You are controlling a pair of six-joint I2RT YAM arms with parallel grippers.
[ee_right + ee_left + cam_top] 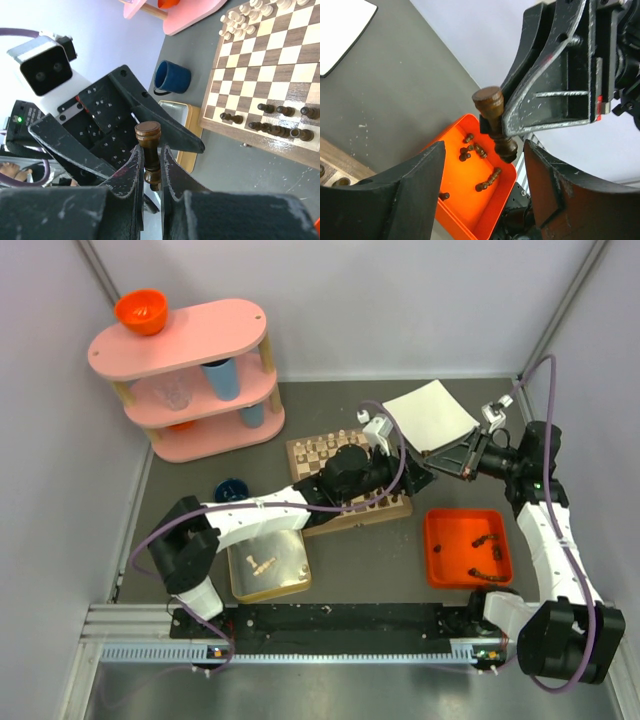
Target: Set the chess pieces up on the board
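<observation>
Next, my left gripper takes the dark brown piece by its head (506, 150) and turns it for my right gripper, because the dark brown piece's round base (148, 128) points up in my right gripper.
My right gripper (151, 150) is shut on a dark brown chess piece (149, 145), held in the air with its round base pointing up. In the left wrist view the same piece (492, 120) sits between the open fingers of my left gripper (484, 150), which do not touch it. The two grippers meet right of the board (296, 455), left gripper (412, 480) facing right gripper (437, 465). The board (280, 55) carries dark pieces (280, 125) along its near rows and cream pieces (240, 17) at the far side. Several loose dark pieces (470, 147) lie in the orange tray (460, 200).
The orange tray (466, 570) stands at the front right. A gold tin (285, 575) with cream pieces sits front left of the board. A blue cup (232, 489), a pink shelf (190, 380) and a white sheet (432, 412) stand behind.
</observation>
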